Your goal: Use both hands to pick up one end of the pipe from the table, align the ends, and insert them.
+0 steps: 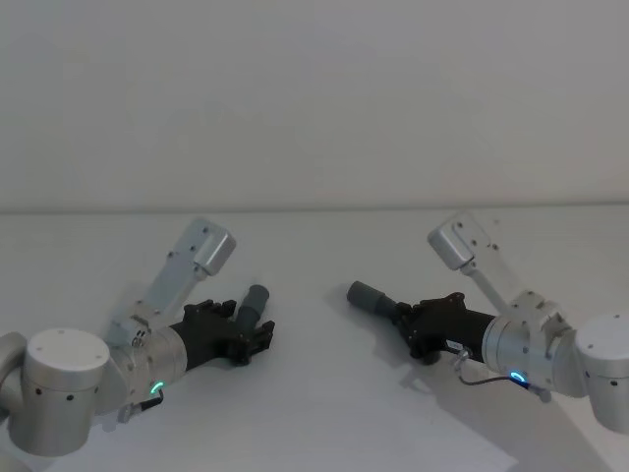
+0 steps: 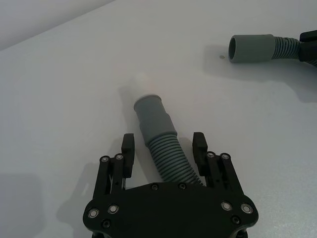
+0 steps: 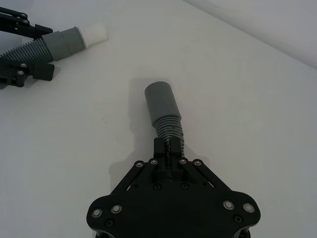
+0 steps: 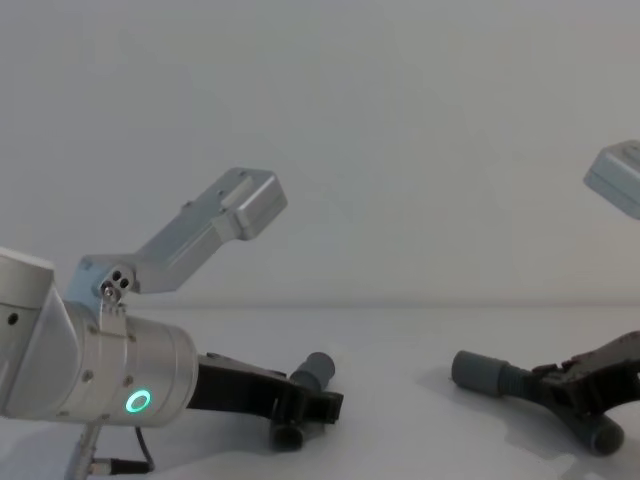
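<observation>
My gripper will push the aligned pipe ends together. The facing piece's narrower pale tip [image 2: 142, 85] will slide inside the pipe's wide collar, because the collar has a hollow opening [image 2: 233, 49].
On the white table [image 1: 314, 393], the pipe lies in two grey pieces. The left piece [image 2: 161, 144] is ribbed, with a smooth collar and a pale narrow tip [image 2: 142, 82]. My left gripper [image 2: 163, 151] is open and straddles its ribbed body, with a gap at each finger; the same piece [image 1: 254, 303] and gripper [image 1: 241, 334] appear in the head view. My right gripper [image 3: 168, 148] is shut on the ribbed part of the other piece [image 3: 163, 106], just behind its wide collar [image 1: 369, 296]. The two ends point roughly toward each other, well apart.
A pale wall [image 1: 314, 98] rises behind the table. Bare table surface [image 1: 310, 324] lies between the two pipe ends. Each arm's silver wrist link sticks up above its gripper, the left [image 1: 192, 261] and the right [image 1: 462, 244].
</observation>
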